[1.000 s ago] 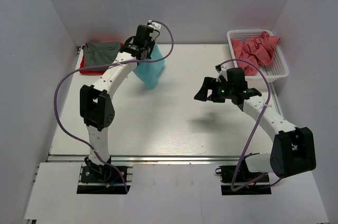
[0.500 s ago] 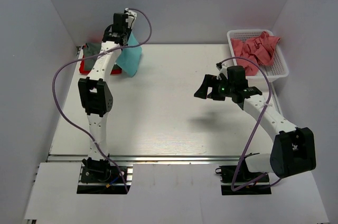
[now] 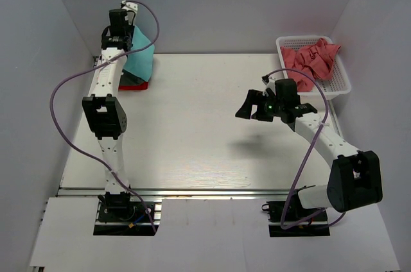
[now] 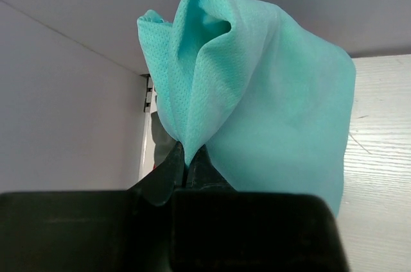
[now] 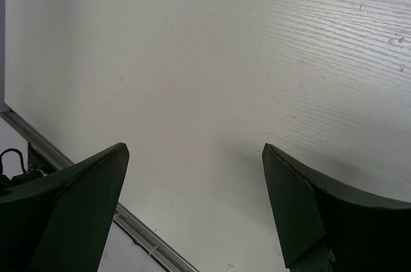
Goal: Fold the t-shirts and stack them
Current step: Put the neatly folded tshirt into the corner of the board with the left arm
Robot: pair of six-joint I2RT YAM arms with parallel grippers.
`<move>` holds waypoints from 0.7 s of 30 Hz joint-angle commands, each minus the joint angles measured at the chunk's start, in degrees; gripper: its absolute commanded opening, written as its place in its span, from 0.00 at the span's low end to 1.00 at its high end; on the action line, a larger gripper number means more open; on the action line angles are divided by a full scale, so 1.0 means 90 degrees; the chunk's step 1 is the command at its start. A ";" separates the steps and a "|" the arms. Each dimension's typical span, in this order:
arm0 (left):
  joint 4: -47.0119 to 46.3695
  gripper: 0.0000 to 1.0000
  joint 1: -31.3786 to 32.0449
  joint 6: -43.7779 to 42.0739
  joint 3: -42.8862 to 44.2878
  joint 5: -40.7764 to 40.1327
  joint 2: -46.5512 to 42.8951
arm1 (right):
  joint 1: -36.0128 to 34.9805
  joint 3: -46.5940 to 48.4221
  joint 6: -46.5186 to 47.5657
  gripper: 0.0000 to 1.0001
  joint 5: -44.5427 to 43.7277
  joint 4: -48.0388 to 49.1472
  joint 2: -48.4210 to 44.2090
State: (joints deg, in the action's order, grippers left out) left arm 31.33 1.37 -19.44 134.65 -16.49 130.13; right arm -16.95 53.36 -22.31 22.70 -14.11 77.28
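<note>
My left gripper is moving toward the corner (image 3: 96,59) with the folded teal-green t-shirt (image 3: 140,60) hanging over the red t-shirt. It should keep going and let go once the teal-green t-shirt covers the stack.
My left gripper (image 3: 126,30) is shut on the folded teal-green t-shirt (image 3: 139,58), which hangs in the air over the table's far left corner; in the left wrist view the cloth (image 4: 257,92) is pinched between the shut fingers (image 4: 186,163). Under it lies a bright red t-shirt (image 3: 135,84), mostly hidden. A strip of dark grey cloth (image 4: 164,144) shows behind the fingers in the left wrist view. Salmon-pink t-shirts (image 3: 311,59) lie crumpled in the white basket (image 3: 341,83). My right gripper (image 3: 247,106) is open and empty above the table's middle right (image 5: 192,150).
The white mesh basket stands at the far right corner. White walls close in the table on the left, back and right. The table's metal edge rail (image 5: 38,140) shows in the right wrist view.
My left arm has swung left and back, carrying the teal-green t-shirt from the far centre-left to over the far left corner stack. The right arm has barely moved.
</note>
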 commanded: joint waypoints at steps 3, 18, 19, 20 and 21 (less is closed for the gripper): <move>-0.0385 0.00 -0.0473 0.0412 0.0098 0.0563 0.0033 | -0.0011 0.0350 -0.0090 0.90 0.0105 -0.0015 0.0125; -0.0532 0.00 -0.1264 0.0734 0.0156 0.0457 0.0785 | -0.0031 0.0770 -0.0197 0.90 0.0222 -0.0122 0.0739; -0.0532 0.00 -0.1323 0.0802 0.0156 0.0455 0.0863 | -0.0031 0.0770 -0.0207 0.90 0.0222 -0.0122 0.0769; -0.0532 0.08 -0.1324 0.0803 0.0224 0.0397 0.0864 | -0.0021 0.0789 -0.0207 0.90 0.0232 -0.0131 0.0789; -0.0532 0.26 -0.1382 0.0899 0.0224 0.0397 0.0922 | -0.0031 0.0818 -0.0207 0.90 0.0222 -0.0141 0.0818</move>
State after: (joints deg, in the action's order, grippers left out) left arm 28.16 -10.13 -13.39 135.46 -11.18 139.02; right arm -16.99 57.74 -23.79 23.55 -15.14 84.16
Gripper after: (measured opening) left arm 0.190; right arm 0.903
